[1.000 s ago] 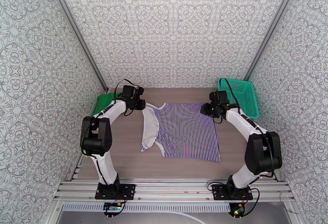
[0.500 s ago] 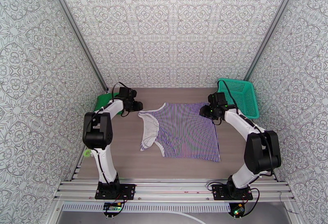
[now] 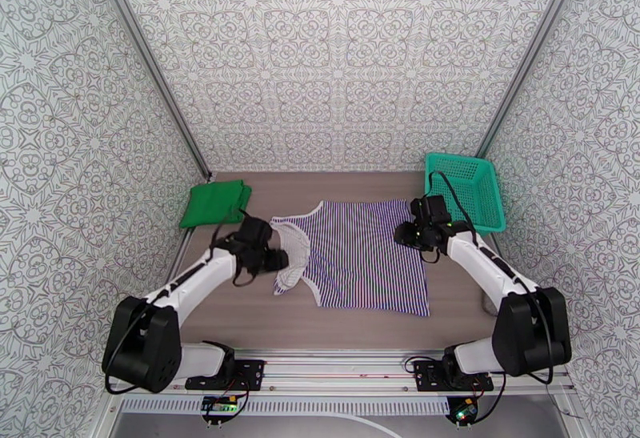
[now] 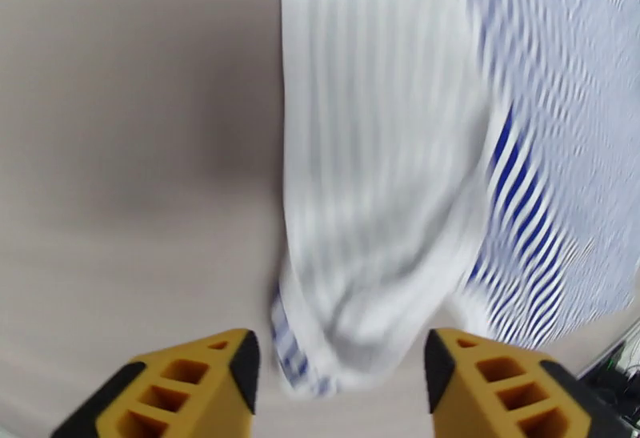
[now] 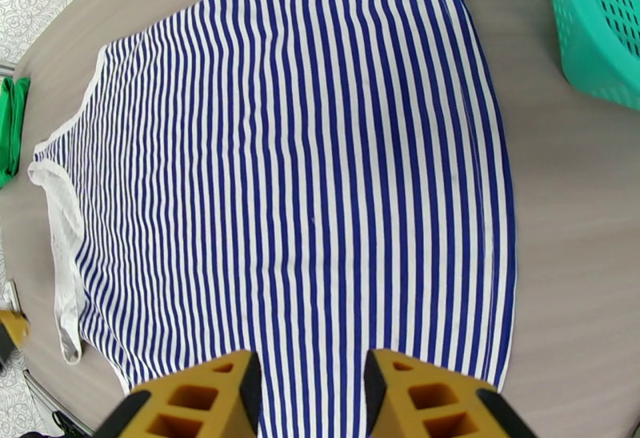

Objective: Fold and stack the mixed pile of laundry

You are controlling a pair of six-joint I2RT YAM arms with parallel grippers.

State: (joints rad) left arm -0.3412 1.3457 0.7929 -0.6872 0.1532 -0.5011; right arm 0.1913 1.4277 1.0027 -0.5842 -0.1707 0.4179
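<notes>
The striped top's near shoulder strap curls inward and bunches up, so the robot's left gripper should grab the strap's loose end and pull it straight before the fold.
The purple-and-white striped sleeveless top lies spread flat mid-table, its left side folded over to show a pale inside flap. My left gripper hangs open at that flap's left edge. In the left wrist view the blurred flap ends just ahead of the open gripper, with nothing held. My right gripper hovers over the top's right edge. Its yellow fingers stand apart above the stripes, gripping nothing. The green T-shirt lies folded at the far left.
A teal mesh basket stands at the far right corner, and its wall is close to the top's right edge. Patterned walls enclose the table on three sides. Bare wood lies between the green T-shirt and the striped top.
My left gripper opened and let go of the top's far-left shoulder, then swung toward the near side along the folded flap. The right gripper drew slightly nearer.
</notes>
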